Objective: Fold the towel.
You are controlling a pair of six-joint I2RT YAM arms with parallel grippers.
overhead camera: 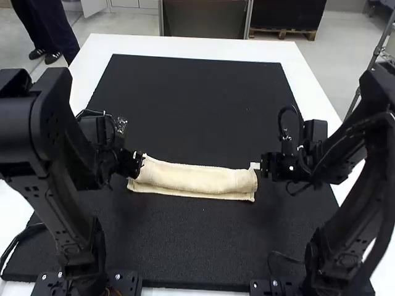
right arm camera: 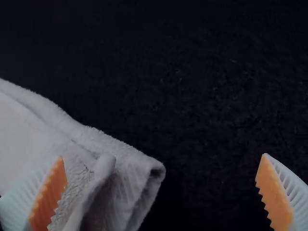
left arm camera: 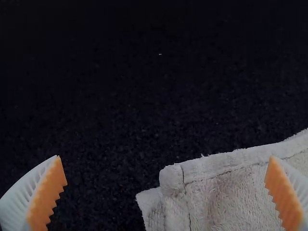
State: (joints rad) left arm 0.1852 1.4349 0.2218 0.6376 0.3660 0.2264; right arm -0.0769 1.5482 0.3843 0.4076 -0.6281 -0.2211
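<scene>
My gripper will fold the towel's raised end (overhead camera: 246, 179) across, and it will curl over in a soft loop, layers together, because the towel's layered edges (overhead camera: 245, 197) lie close together.
A cream towel (overhead camera: 195, 179) lies folded into a long narrow strip across the black mat. At its left end is my left gripper (overhead camera: 139, 164); at its right end is my right gripper (overhead camera: 264, 166). The left wrist view has a hemmed corner of the towel (left arm camera: 226, 192) between the spread fingers of my left gripper (left arm camera: 166, 192). Seen from the right wrist, a layered, rolled-looking towel corner (right arm camera: 120, 187) lies between the wide-set fingers of my right gripper (right arm camera: 161, 192). Both grippers are open.
The black mat (overhead camera: 197, 105) covers most of the white table (overhead camera: 185, 47), with bare mat beyond the towel and on the near side of it. The two arms' bases stand at the near edge.
</scene>
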